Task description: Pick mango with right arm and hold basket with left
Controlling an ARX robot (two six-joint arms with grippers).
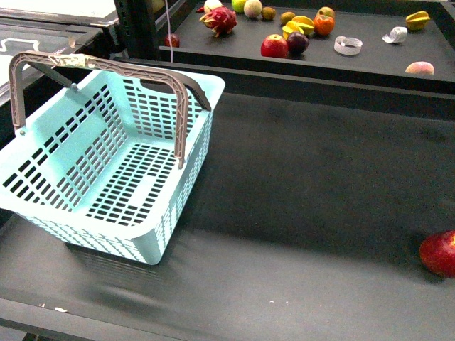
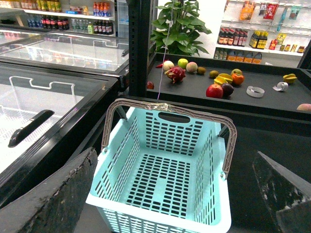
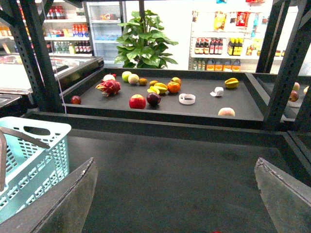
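The turquoise basket [image 2: 163, 174] will hang below with its opening open when I lift, since tape holds the upright grey-brown handles [image 2: 167, 108] together at the middle.
The turquoise basket [image 1: 106, 163] stands empty at the left of the near black table, with its grey-brown handles [image 1: 181, 106] upright. It also shows in the left wrist view [image 2: 165, 179]. My left gripper [image 2: 165, 213] is open and hovers by the basket's near rim, one finger [image 2: 48, 199] out to each side. My right gripper [image 3: 175, 204] is open and empty over the table, with the basket's corner [image 3: 34, 155] beside it. I cannot make out a plain yellow mango. A small yellow star fruit [image 1: 417, 20] lies on the back shelf's far right.
A red fruit [image 1: 439, 253] lies on the near table, well to the right of the basket. The raised back shelf [image 1: 370, 64] holds a dragon fruit [image 1: 220, 20], a red apple [image 1: 274, 46], a star fruit [image 1: 298, 27], an orange [image 1: 323, 23] and a tape roll [image 1: 348, 45]. Black rack posts [image 3: 291, 63] flank it.
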